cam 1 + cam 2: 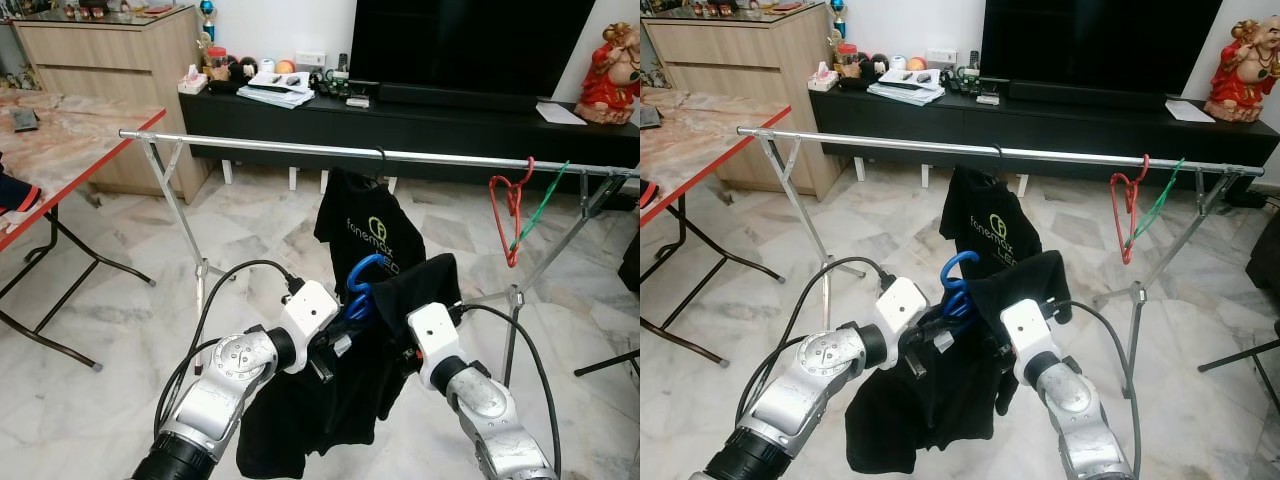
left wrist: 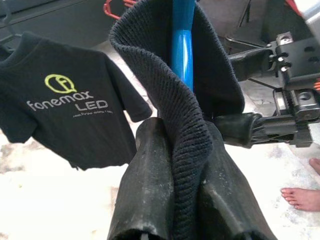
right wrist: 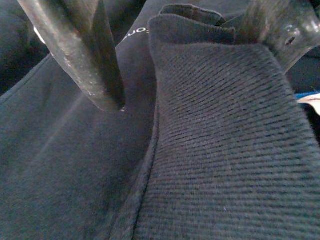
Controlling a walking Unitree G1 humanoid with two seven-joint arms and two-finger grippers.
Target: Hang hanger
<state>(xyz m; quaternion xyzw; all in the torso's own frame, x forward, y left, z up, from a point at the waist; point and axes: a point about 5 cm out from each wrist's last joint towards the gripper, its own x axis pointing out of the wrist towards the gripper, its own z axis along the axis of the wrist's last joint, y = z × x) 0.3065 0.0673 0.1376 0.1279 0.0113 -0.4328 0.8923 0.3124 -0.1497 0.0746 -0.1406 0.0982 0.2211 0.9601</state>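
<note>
My gripper will pull the garment's collar (image 3: 220,130) apart, and the collar will stretch into a wide, straight piece, because ribs run across it and the collar's edge folds over.
A blue hanger (image 1: 362,280) carries a black garment (image 1: 330,410) low in front of the silver rail (image 1: 300,148). My left gripper (image 2: 187,170) is shut on the garment's ribbed collar (image 2: 185,115), and the hanger's blue neck (image 2: 182,45) rises just beyond it. My right gripper (image 3: 205,75) is open, its fingers (image 3: 85,55) spread either side of the same collar from the right. A black "fonemax LED" T-shirt (image 1: 365,235) hangs on the rail behind the blue hook. Bare red (image 1: 510,215) and green (image 1: 545,205) hangers hang near the rail's right end.
The rack's legs (image 1: 185,225) stand on the marble floor left and right (image 1: 515,300). A red-edged table (image 1: 60,150) is at the left and a black TV console (image 1: 420,115) behind the rail. A person's bare foot (image 2: 302,197) is nearby.
</note>
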